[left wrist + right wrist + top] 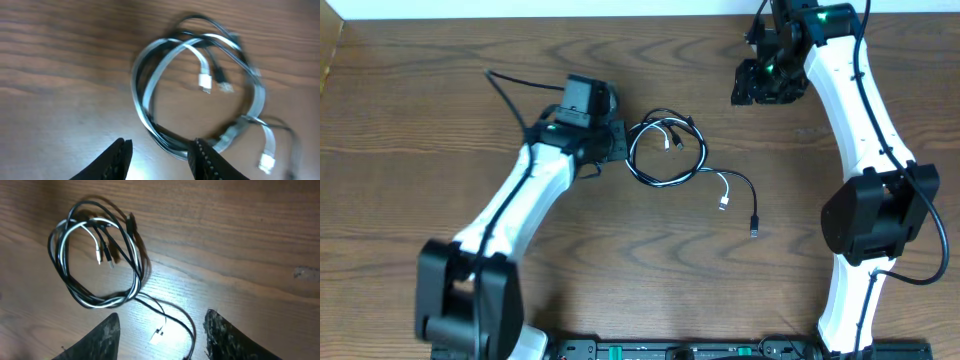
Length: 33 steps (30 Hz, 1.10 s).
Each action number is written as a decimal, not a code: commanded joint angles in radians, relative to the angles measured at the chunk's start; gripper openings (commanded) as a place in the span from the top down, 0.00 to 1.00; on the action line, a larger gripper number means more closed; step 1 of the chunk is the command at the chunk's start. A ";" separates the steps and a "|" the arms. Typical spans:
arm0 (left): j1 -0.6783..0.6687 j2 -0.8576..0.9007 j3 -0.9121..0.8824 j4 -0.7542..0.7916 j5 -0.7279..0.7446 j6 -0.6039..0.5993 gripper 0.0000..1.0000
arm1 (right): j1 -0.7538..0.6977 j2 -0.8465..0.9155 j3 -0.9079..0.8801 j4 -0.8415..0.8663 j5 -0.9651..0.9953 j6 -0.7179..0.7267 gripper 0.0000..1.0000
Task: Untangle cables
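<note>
I expect the white cable (136, 92) to come up with the black cable when I lift, because the black and white cables run close together at the loop's near edge (169, 144).
The black cable (750, 192) and the white cable (722, 180) lie wound together in one loop (665, 152) at mid-table, their tail plugs trailing to the right. My left gripper (619, 141) sits low at the loop's left edge. In the left wrist view it (160, 156) is open, and the loop's near strands (162, 137) lie just ahead of the right finger (205, 160). My right gripper (757, 88) hangs high at the back right. It (160, 332) is open and empty. Far below it lie the white plug (156, 336) and the loop (95, 300).
Bare wood tabletop (440, 130) surrounds the cables. A thicker black arm wire (505, 90) runs behind the left wrist. The right arm's base (875, 215) stands at the right, and a black rail (660, 350) runs along the front edge.
</note>
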 commanded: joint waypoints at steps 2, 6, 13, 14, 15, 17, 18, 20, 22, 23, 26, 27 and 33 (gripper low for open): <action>0.004 0.095 0.002 0.065 -0.114 0.067 0.58 | 0.020 -0.025 -0.007 -0.011 0.012 0.010 0.50; 0.001 0.164 0.002 0.143 -0.109 0.148 0.58 | 0.033 -0.025 -0.007 -0.015 0.020 0.010 0.50; 0.002 0.250 0.002 0.180 -0.066 0.245 0.58 | 0.038 -0.025 -0.007 -0.022 0.056 0.010 0.50; 0.002 0.264 0.002 0.189 -0.065 0.245 0.59 | 0.038 -0.025 -0.007 -0.022 0.056 0.010 0.49; 0.002 0.275 0.002 0.198 -0.066 0.246 0.58 | 0.038 -0.025 -0.007 -0.022 0.056 0.009 0.49; 0.002 0.294 0.002 0.220 -0.065 0.245 0.58 | 0.037 -0.025 -0.007 -0.024 0.057 0.009 0.49; 0.002 0.302 0.002 0.230 -0.065 0.245 0.59 | 0.037 -0.025 -0.007 -0.026 0.060 0.009 0.50; 0.002 0.307 0.002 0.240 -0.065 0.245 0.59 | 0.037 -0.025 -0.007 -0.026 0.061 0.006 0.50; 0.001 0.307 0.002 0.232 -0.063 0.245 0.58 | 0.037 -0.025 -0.007 -0.026 0.063 -0.002 0.49; 0.001 0.307 0.002 0.214 -0.056 0.245 0.58 | 0.038 -0.025 -0.007 -0.026 0.064 -0.002 0.49; -0.003 0.315 0.002 0.119 -0.003 0.245 0.59 | 0.038 -0.025 -0.007 -0.025 0.063 -0.002 0.48; -0.009 0.327 0.002 0.083 0.014 0.245 0.58 | 0.038 -0.025 -0.007 -0.022 0.063 -0.002 0.48; -0.043 0.398 0.002 0.006 -0.006 0.244 0.92 | 0.039 -0.025 -0.007 -0.020 0.059 -0.002 0.48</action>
